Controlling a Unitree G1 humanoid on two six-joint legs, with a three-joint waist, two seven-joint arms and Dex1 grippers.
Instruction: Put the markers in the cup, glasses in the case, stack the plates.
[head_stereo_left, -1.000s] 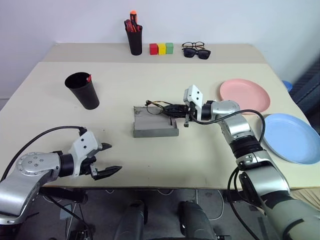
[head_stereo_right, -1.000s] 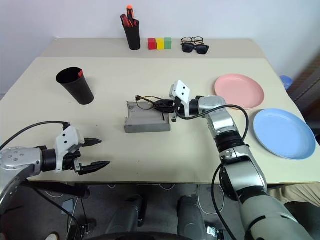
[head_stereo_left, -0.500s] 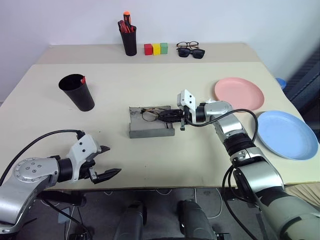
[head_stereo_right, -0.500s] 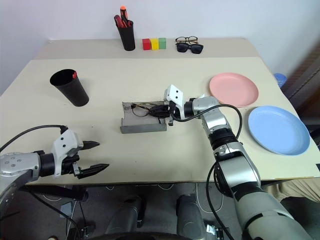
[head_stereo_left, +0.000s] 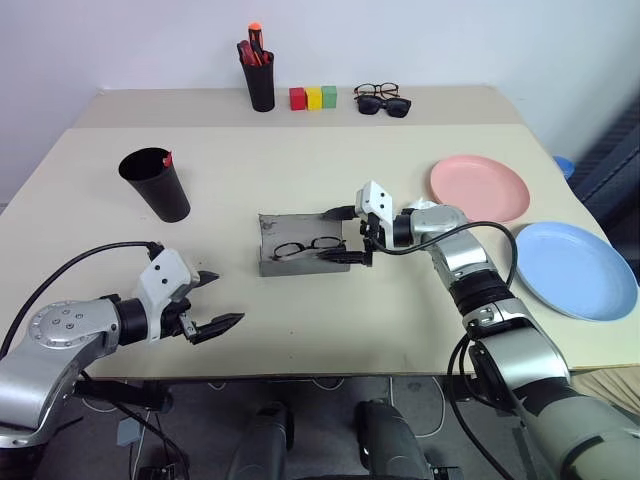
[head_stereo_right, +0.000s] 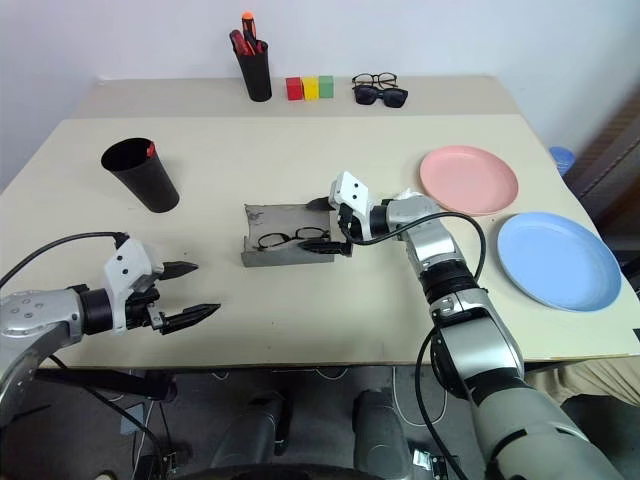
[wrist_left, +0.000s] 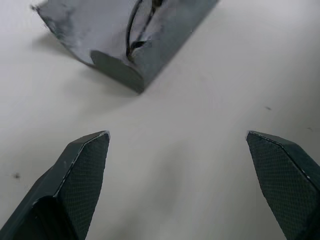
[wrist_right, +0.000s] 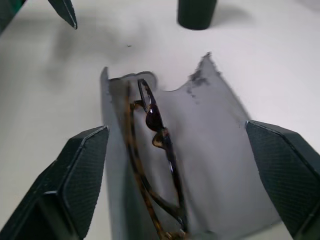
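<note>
Next, my right gripper moves back and pushes the glasses' near end (head_stereo_left: 338, 241) further in with one finger, because the glasses are lying against the case's front side (head_stereo_left: 292, 254).
The grey case (head_stereo_left: 290, 235) lies open at the table's middle with the tortoiseshell glasses (head_stereo_left: 308, 246) lying inside it, seen close up in the right wrist view. My right gripper (head_stereo_left: 344, 234) is open at the case's right end, one finger on each side of it, holding nothing. My left gripper (head_stereo_left: 218, 300) hovers open and empty near the front edge, left of the case (wrist_left: 125, 30). The black cup (head_stereo_left: 158, 185) stands at the left with a red marker (head_stereo_left: 165, 157) tip at its rim. The pink plate (head_stereo_left: 478, 187) and blue plate (head_stereo_left: 574, 268) lie side by side at the right.
At the back stand a black pen pot (head_stereo_left: 258, 82) with red markers, three coloured blocks (head_stereo_left: 313, 97), and dark sunglasses with another pair of spectacles (head_stereo_left: 382, 100). The table's (head_stereo_left: 400, 320) front edge runs just below my left gripper.
My right gripper has opened and let go of the glasses, which now lie in the case. My left gripper rose slightly. The camera view shifted.
</note>
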